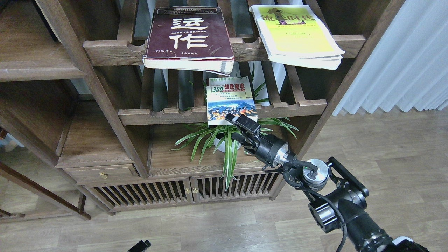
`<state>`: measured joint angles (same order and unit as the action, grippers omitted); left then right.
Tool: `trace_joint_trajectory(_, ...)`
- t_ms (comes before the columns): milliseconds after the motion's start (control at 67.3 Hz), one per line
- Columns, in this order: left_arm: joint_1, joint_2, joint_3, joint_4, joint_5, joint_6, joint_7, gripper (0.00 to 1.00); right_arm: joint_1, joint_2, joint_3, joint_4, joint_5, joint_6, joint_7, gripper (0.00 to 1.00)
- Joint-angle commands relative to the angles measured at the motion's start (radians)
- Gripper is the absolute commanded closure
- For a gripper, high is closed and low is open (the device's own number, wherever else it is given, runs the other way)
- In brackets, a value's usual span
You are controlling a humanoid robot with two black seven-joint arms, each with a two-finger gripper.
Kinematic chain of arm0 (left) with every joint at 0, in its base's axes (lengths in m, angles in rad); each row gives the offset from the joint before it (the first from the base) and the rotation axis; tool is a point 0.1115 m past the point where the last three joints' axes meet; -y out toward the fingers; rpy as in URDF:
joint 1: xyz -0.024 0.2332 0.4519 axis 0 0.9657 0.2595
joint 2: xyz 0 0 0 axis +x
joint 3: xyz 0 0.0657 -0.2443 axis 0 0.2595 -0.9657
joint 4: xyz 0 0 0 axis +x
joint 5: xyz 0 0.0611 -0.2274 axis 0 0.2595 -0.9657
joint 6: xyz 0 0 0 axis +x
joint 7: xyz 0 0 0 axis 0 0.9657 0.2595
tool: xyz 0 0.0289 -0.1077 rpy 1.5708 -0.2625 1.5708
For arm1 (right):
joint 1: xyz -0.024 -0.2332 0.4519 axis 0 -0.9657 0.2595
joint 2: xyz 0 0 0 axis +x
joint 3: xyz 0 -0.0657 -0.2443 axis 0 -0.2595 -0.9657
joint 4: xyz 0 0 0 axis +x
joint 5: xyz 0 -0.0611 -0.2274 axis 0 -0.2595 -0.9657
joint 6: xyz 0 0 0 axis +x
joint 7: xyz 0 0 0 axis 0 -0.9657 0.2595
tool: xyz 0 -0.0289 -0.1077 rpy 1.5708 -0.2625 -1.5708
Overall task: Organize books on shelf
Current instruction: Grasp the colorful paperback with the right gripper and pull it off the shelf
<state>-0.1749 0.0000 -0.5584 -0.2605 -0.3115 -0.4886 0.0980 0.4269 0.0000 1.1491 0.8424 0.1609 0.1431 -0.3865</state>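
Observation:
I expect the 300 book [231,96] to come loose and stay flat when I pull it by its corner, because the front edge [219,123] sticks straight past the rail.
The thick maroon book [189,35] lies flat on the upper slatted rack and overhangs its front rail. The yellow-green book [297,35] lies to its right on the same rack. The smaller "300" book [229,99] lies on the lower slatted rack and overhangs the rail. My right gripper [233,127] is open just below and in front of this book's lower right corner; its upper finger [243,120] overlaps the corner. A solid flat shelf board [92,141] is at the left. Only a black tip of my left gripper [140,246] shows at the bottom edge.
A potted spider plant [227,140] stands on the solid board under the lower rack, right behind my right gripper. Another solid board [28,52] is at the upper left. Bookcase uprights [105,105] flank the racks. A white curtain [402,56] hangs at the right.

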Motion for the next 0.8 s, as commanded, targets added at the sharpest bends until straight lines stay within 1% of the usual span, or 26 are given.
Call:
trace_joint_trajectory(0,0.005,0.0,-0.001,0.001,0.0,0.0,0.0,0.0,0.018,0.0,-0.002,-0.032,-0.003,-0.002,0.006,0.0)
trace_joint_trajectory(134,0.008,0.0,-0.006,0.001,0.0,0.0,0.0,0.0,0.032,0.0,-0.002,-0.052,-0.003,-0.003,0.008,0.0)
trace_joint_trajectory(267,0.008,0.0,-0.006,0.001,0.0,0.0,0.0,0.0,0.061,0.0,-0.003,-0.065,-0.003,-0.042,0.027,0.0)
trace_joint_trajectory(416,0.006,0.0,-0.006,0.001,0.0,0.0,0.0,0.0,0.084,0.0,-0.012,-0.068,-0.003,-0.057,0.026,0.01)
trace_joint_trajectory(490,0.005,0.002,-0.006,0.0,0.0,0.0,0.0,0.0,0.087,0.0,-0.019,-0.068,-0.003,-0.065,0.024,0.03)
trace_joint_trajectory(639,0.003,0.005,-0.006,0.0,-0.001,0.0,0.0,0.0,0.087,0.0,-0.02,-0.065,-0.003,-0.065,0.014,0.15)
trace_joint_trajectory(653,0.003,0.006,-0.006,0.0,-0.001,0.0,0.0,0.0,0.087,0.0,-0.022,-0.062,-0.003,-0.065,0.012,0.18)
trace_joint_trajectory(683,0.003,0.006,-0.006,0.0,-0.001,0.0,0.0,0.0,0.085,0.0,-0.022,-0.059,-0.003,-0.065,0.011,0.2)
trace_joint_trajectory(698,0.003,0.006,-0.006,0.0,-0.001,0.0,0.0,0.0,0.084,0.0,-0.023,-0.056,-0.003,-0.063,0.009,0.24)
trace_joint_trajectory(713,0.003,0.006,-0.006,0.001,-0.001,0.0,0.0,0.0,0.082,0.0,-0.023,-0.054,-0.003,-0.063,0.009,0.25)
trace_joint_trajectory(772,0.003,0.008,-0.006,0.001,-0.001,0.0,0.0,0.0,0.081,0.0,-0.029,-0.049,-0.001,-0.056,0.008,0.36)
trace_joint_trajectory(787,0.005,0.006,-0.006,0.001,-0.001,0.0,0.0,0.0,0.081,0.0,-0.031,-0.049,-0.001,-0.056,0.006,0.37)
